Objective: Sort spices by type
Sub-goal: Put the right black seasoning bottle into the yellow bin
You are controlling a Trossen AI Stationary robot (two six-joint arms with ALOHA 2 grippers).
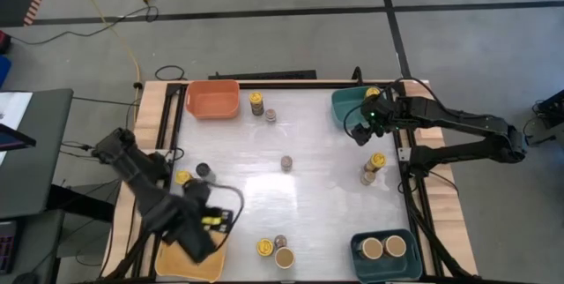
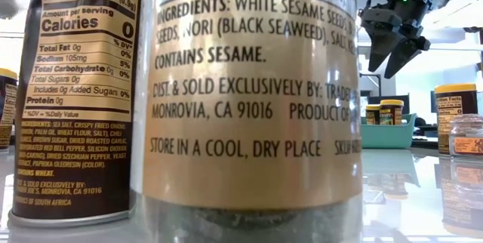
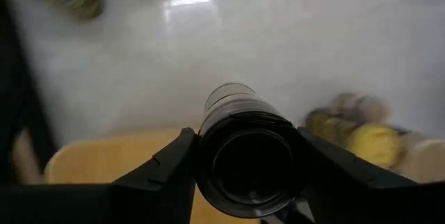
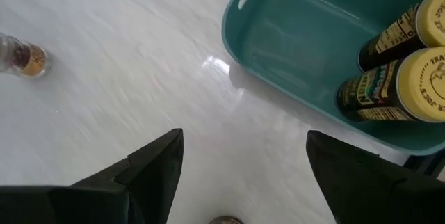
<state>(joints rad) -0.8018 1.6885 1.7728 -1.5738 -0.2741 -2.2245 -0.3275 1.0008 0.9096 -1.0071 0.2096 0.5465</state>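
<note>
I continue to lower the black-lidded jar into the yellow bin (image 1: pixel 179 264) with my left gripper until the jar stands inside. The jar hangs upright, with its base (image 3: pixel 231 95) clear above the bin's edge.
My left gripper (image 1: pixel 203 244) hangs at the near left over the yellow bin (image 1: pixel 187 266), shut on a small black-lidded jar (image 3: pixel 243 147). My right gripper (image 1: pixel 361 131) stands open above the table beside the far teal bin (image 4: pixel 313 57); nothing is between its fingers. That bin holds two yellow-lidded jars (image 4: pixel 393 78). Loose spices stand upright on the table: a pair at the far middle (image 1: pixel 256 101), one in the centre (image 1: pixel 286 162), a pair at the right (image 1: pixel 376 161), a pair at the left (image 1: pixel 183 178) and three at the near edge (image 1: pixel 282 256). My left gripper pinches the black-lidded jar by its round side (image 3: pixel 206 161) between the two fingers (image 3: pixel 170 165), one on either side. The fingers point steeply down and run along the jar. The jar hangs about upright, its dark end toward the wrist, clear above the yellow bin's edge (image 3: pixel 97 158).
An orange bin (image 1: pixel 212 99) sits at the far left. A second teal bin (image 1: pixel 385 266) at the near right holds two tan-lidded jars. In the low view two jars (image 2: pixel 253 92) close to the camera hide most of the table.
</note>
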